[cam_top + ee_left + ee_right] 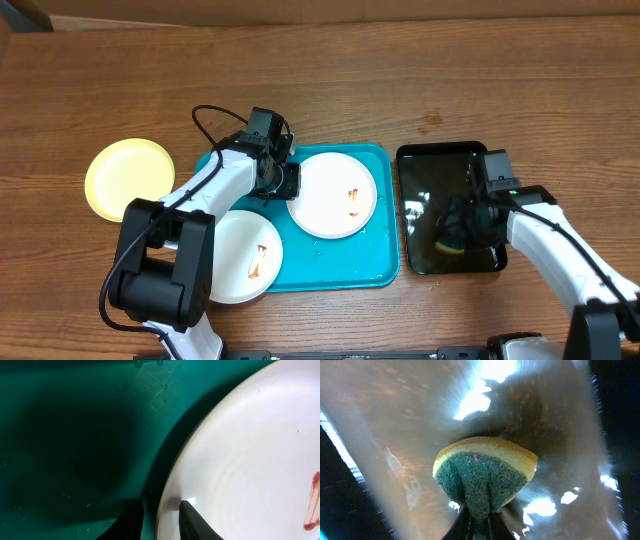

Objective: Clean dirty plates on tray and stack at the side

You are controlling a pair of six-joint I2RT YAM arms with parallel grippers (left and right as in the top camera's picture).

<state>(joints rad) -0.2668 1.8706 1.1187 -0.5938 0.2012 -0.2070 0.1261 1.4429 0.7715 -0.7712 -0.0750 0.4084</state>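
The left gripper's fingers are apart around the plate's rim (161,505), so the left gripper should close tightly on the plate's rim before the right gripper scrubs the smears (352,194).
On the turquoise tray (340,262) lies a white plate (335,193) with red-brown smears. My left gripper (289,181) is part open around that plate's left rim. In the left wrist view the rim (172,495) runs between the fingers of the left gripper (161,517), one finger on the plate's top face, with a smear (312,505) at the right. A second smeared white plate (243,258) overlaps the tray's front left corner. A pale yellow plate (128,178) sits on the table to the left. My right gripper (480,521) is shut on a green-yellow sponge (485,472).
A glossy black tray (430,165) stands to the right of the turquoise one, and my right gripper (470,222) hangs over it. Bare wooden table (400,70) lies behind both trays. The left arm's base (237,354) stands at the front left.
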